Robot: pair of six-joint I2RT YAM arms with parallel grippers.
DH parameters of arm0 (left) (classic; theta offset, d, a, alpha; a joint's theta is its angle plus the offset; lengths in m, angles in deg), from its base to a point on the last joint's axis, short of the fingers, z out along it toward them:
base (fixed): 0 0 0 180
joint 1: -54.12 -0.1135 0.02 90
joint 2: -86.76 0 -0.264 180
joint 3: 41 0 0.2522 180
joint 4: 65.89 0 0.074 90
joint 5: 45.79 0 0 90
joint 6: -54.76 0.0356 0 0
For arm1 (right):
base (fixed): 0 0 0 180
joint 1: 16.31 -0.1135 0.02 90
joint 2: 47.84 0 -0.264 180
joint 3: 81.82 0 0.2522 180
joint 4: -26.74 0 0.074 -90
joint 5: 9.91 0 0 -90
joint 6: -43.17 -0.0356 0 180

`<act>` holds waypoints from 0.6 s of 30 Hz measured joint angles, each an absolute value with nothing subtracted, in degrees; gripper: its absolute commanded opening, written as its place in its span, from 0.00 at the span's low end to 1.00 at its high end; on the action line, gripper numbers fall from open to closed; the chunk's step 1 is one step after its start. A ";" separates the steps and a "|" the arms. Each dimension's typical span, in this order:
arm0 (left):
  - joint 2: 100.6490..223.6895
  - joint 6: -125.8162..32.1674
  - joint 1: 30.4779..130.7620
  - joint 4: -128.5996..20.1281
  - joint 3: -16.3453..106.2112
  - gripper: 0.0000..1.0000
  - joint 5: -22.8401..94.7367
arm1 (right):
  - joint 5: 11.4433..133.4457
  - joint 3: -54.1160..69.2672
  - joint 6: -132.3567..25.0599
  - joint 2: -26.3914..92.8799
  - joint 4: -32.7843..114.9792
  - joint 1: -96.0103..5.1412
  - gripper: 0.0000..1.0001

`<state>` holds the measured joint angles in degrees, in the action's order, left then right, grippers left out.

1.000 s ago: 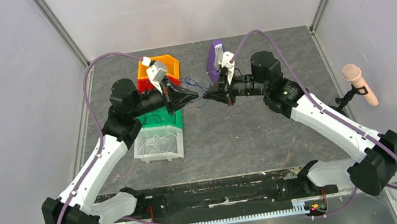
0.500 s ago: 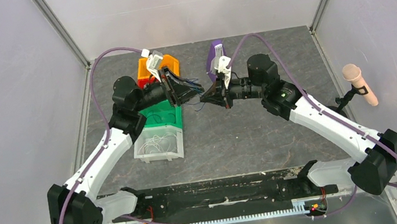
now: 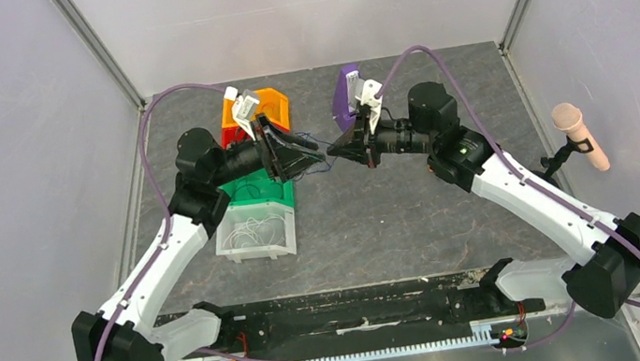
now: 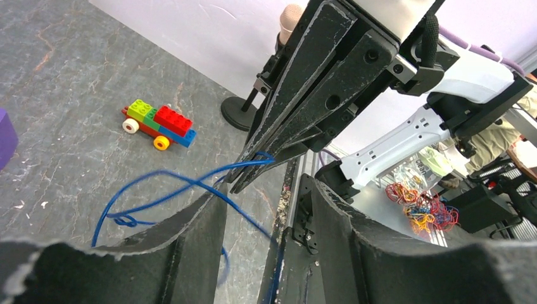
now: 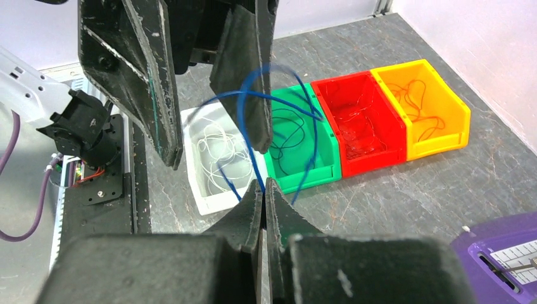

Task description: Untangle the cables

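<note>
The blue cable [image 4: 198, 183] is in my right gripper, away from the green bin [image 3: 259, 189], so my left gripper should take over the cable and lower it into the bin.
One blue cable [image 4: 166, 189] hangs in loops between the two grippers above the grey table. My right gripper [image 5: 263, 184] is shut on a strand of this blue cable [image 5: 278, 101], pinched at the fingertips. My left gripper [image 4: 266, 190] is open right in front of it. The cable drapes over its left finger and runs down through the gap without being gripped. In the top view the left gripper [image 3: 307, 155] and right gripper [image 3: 332, 154] meet tip to tip near the blue cable [image 3: 322, 165]. Thin cables also lie in the bins.
A row of bins sits under the left arm: white [image 3: 255, 249], green [image 3: 273, 193], red [image 3: 229, 138], orange [image 3: 275, 101]. A purple object [image 3: 346, 92] stands at the back. A brick toy car [image 4: 158, 125] and a microphone stand [image 3: 579, 136] are to the right.
My left gripper has opened and let go of the blue cable, pulling back slightly. The right gripper stays shut on the cable and has barely moved.
</note>
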<state>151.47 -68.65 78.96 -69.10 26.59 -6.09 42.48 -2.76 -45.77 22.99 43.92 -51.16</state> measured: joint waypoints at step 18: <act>155.95 -78.29 79.33 -77.19 26.52 0.34 -3.91 | 42.17 -3.05 -48.77 22.99 40.73 -53.32 0.00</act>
